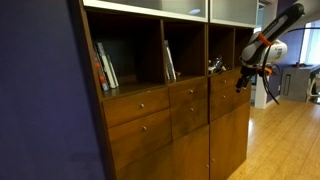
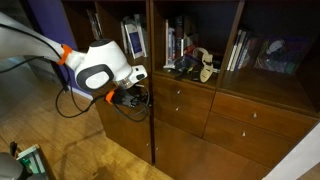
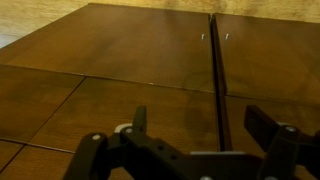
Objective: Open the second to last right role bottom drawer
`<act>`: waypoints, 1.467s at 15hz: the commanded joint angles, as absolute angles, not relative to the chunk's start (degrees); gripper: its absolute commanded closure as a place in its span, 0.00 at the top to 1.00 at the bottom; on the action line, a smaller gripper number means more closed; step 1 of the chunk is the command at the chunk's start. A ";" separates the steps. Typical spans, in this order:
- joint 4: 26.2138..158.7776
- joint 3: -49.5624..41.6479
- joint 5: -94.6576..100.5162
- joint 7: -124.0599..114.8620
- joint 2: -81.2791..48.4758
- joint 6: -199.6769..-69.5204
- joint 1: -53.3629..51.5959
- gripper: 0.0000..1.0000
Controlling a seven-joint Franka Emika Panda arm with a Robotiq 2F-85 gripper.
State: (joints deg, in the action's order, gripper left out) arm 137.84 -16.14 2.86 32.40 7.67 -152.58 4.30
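Note:
I should keep moving in until I have one finger on each side of the knob, because my open gripper faces the bottom drawer (image 3: 150, 100) and has a clear way to its knob (image 2: 178, 108).
The drawer (image 3: 165, 105) is a narrow reddish-brown front in the lower drawer row, just beside the dark vertical gap between the cabinets. In the wrist view my gripper (image 3: 200, 128) is open and empty, its two dark fingers spread over this front. A small pale round part of the gripper shows at the left finger, partly hidden. In both exterior views the gripper (image 1: 242, 84) (image 2: 140, 98) hovers close in front of the drawer rows; the drawer (image 1: 222, 104) shows to the left of it in exterior view 1 and to the right of it in exterior view 2. I cannot tell whether a finger touches the wood.
Open shelves with books (image 1: 105, 68) and small objects (image 2: 195, 62) sit above the drawers. Wider drawer fronts (image 2: 250, 112) lie along the same rows. Tall cabinet doors (image 3: 150, 40) with two tiny handles are below. A wooden floor (image 1: 285, 140) and office furniture (image 1: 300, 80) lie beyond the arm.

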 commanded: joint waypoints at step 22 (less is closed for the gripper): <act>105.02 -8.60 -41.53 70.23 -26.67 -152.47 15.39 1.00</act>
State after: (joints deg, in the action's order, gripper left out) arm 109.37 -10.72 -38.24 67.59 -23.59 -153.56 13.39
